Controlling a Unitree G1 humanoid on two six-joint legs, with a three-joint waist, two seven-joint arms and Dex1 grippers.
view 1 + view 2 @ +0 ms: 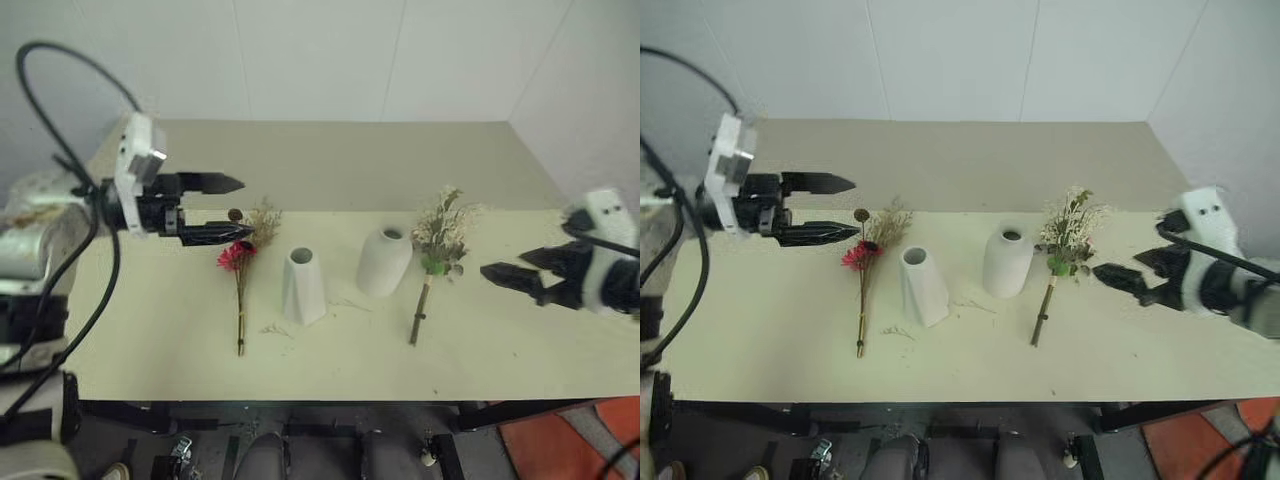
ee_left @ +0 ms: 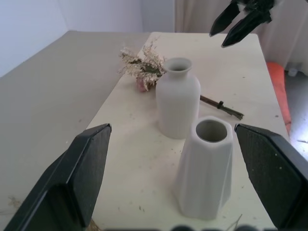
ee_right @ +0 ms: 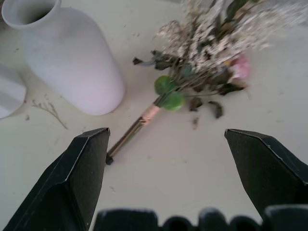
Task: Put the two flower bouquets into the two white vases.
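I keep moving my right gripper toward the stem's tan wrap (image 1: 428,280) until its fingers close there, because the fuller bouquet's stem (image 1: 421,305) is clear of the rounder vase.
Two white vases stand upright mid-table: a narrow faceted vase (image 1: 302,285) and a rounder vase (image 1: 384,261) to its right. A slim bouquet (image 1: 241,262) with a magenta-red flower lies flat left of the faceted vase. The fuller bouquet (image 1: 437,250) with pale filler, pink and green lies flat right of the rounder vase (image 3: 72,57), its stem (image 3: 139,126) toward the front edge. My left gripper (image 1: 228,208) is open, hovering above the slim bouquet's head, holding nothing. My right gripper (image 1: 510,276) is open, just right of the fuller bouquet (image 3: 207,53), holding nothing.
The pale table (image 1: 500,360) ends at a front edge near me, with dark frame parts and an orange-red floor patch (image 1: 560,445) below. A beige surface (image 1: 350,160) runs behind to the white wall. Small dried bits (image 1: 275,328) lie by the faceted vase.
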